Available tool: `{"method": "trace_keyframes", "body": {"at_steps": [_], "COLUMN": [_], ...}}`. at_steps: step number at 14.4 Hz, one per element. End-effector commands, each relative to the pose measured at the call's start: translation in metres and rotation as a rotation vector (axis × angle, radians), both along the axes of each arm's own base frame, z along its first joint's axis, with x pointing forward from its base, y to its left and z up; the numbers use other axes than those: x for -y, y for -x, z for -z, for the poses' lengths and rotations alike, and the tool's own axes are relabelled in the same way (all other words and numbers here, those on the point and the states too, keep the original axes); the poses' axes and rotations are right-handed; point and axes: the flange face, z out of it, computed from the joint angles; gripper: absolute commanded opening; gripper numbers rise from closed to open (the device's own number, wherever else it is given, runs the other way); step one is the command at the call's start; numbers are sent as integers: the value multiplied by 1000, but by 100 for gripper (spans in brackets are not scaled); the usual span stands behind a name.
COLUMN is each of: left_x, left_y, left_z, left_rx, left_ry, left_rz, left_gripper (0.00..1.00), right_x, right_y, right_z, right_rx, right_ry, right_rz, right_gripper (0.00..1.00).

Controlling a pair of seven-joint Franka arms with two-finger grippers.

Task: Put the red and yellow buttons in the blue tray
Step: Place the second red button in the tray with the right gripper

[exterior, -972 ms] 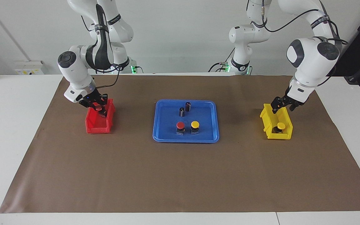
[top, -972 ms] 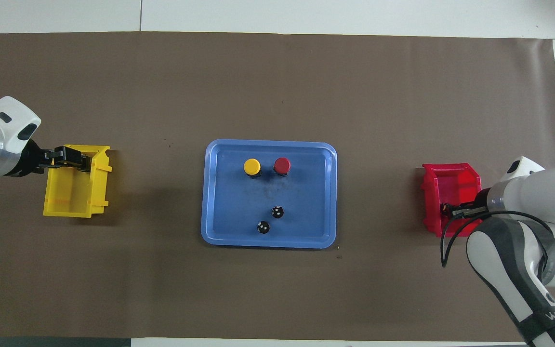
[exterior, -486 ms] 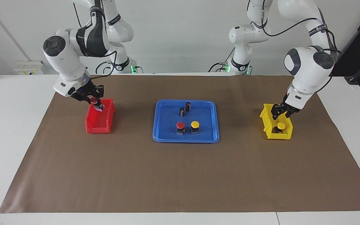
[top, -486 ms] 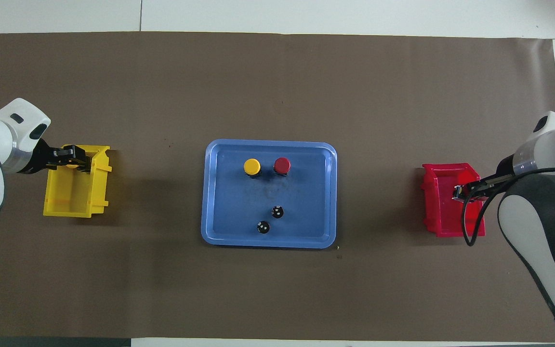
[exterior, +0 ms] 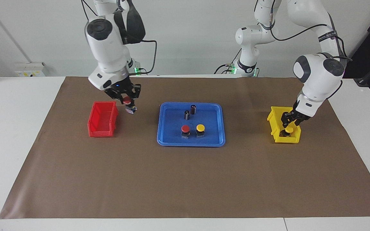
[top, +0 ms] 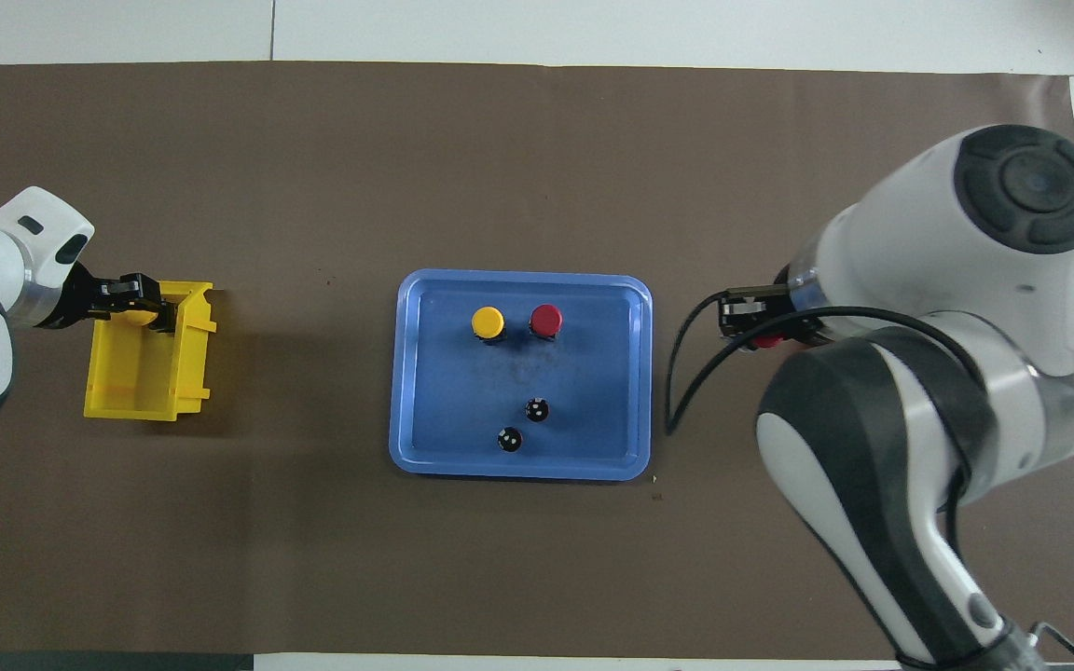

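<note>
My right gripper should next bring its red button to the tray's bottom (top: 605, 335), which is open beside the standing red button (top: 545, 322), and let go once the base of the button it brings stands.
The blue tray (exterior: 210, 136) (top: 444, 373) lies mid-table. In it stand one red button (exterior: 185, 129) (top: 546, 320) and one yellow button (exterior: 200, 128) (top: 488, 322). My right gripper (exterior: 127, 98) (top: 759, 321) is shut on a second red button (exterior: 130, 109), held in the air over the mat between the red bin (exterior: 103, 123) and the tray. My left gripper (exterior: 290, 122) (top: 134, 303) is open and low in the yellow bin (exterior: 276, 128) (top: 145, 373), its fingers on either side of a second yellow button (exterior: 288, 130).
Two dark capless cylinders (exterior: 187, 114) (exterior: 193, 109) stand in the tray, nearer to the robots than the buttons. The red bin looks empty and is hidden under my right arm in the overhead view. A brown mat (exterior: 185, 179) covers the table.
My right gripper lifted the red button out of the red bin and carried it toward the tray. My left gripper sank lower in the yellow bin, onto the yellow button.
</note>
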Motion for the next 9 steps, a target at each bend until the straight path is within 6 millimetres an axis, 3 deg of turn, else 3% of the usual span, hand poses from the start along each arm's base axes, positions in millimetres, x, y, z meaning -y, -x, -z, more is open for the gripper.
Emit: {"method": "trace_keyframes", "body": {"at_steps": [1, 4, 6, 9], "left_x": [-5, -6, -6, -5], "left_y": [-1, -2, -3, -8], "left_z": [8, 10, 13, 29], "left_rx": [17, 21, 29, 31], "left_ry": [-4, -4, -4, 0], "left_rz": [13, 13, 13, 15], "left_gripper": [64, 63, 62, 62], "right_x": [-46, -49, -60, -66], "right_y": [-14, -7, -9, -14], "right_z": [36, 66, 90, 108], "right_rx": [12, 22, 29, 33], "right_ry": [-30, -33, -36, -38], "right_rz": [81, 79, 66, 63], "right_gripper": [12, 12, 12, 12]}}
